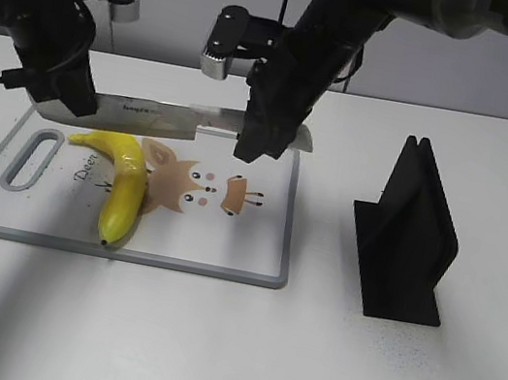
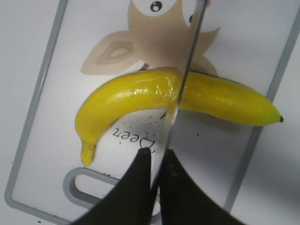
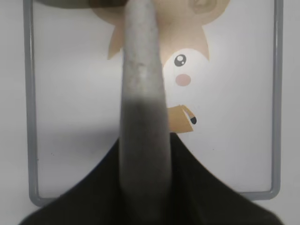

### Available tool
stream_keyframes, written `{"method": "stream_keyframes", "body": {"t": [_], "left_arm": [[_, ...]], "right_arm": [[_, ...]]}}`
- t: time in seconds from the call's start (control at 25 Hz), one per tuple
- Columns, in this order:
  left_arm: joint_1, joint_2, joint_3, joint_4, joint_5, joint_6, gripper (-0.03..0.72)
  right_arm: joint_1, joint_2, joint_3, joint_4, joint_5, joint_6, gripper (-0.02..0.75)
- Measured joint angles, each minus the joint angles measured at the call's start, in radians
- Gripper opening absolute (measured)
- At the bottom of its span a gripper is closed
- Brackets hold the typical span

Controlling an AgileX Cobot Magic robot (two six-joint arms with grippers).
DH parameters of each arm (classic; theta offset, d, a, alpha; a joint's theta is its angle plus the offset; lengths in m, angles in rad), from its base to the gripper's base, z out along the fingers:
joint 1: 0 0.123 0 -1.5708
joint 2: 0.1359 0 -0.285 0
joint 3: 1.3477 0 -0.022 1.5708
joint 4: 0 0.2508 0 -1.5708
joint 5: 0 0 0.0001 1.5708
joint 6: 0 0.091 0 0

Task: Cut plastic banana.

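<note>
I should lower the blade onto the banana's middle [image 1: 130,170] with both grippers before lifting the knife away, since the plastic banana still lies whole below the raised blade [image 1: 149,116].
The plastic banana [image 1: 123,185] lies on the left part of the white cutting board [image 1: 125,254], dark tip toward the front. A knife [image 1: 149,113] is held level above the board between both grippers. My left gripper [image 1: 77,105] is shut on the blade's end. My right gripper [image 1: 258,141] is shut on the grey handle. In the left wrist view the blade [image 2: 187,61] runs edge-on from my left gripper [image 2: 157,157] across the banana's [image 2: 136,96] middle. In the right wrist view the handle [image 3: 140,70] fills my right gripper [image 3: 143,154].
A black knife stand [image 1: 403,236] stands on the white table to the right of the board. The board has a grey rim [image 2: 40,93] and a cartoon deer print [image 3: 180,70], with a handle slot [image 1: 28,160] at its left end.
</note>
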Motion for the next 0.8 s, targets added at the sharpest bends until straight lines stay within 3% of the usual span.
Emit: {"method": "stream_keyframes", "body": {"t": [0.52, 0.8], "left_arm": [[0.014, 0.0, 0.101, -0.02, -0.086, 0.005, 0.021], [0.015, 0.0, 0.101, -0.023, -0.096, 0.003, 0.021]], "right_arm": [[0.01, 0.037, -0.02, 0.001, -0.011, -0.004, 0.202], [0.01, 0.047, -0.112, -0.015, 0.05, -0.004, 0.203]]}}
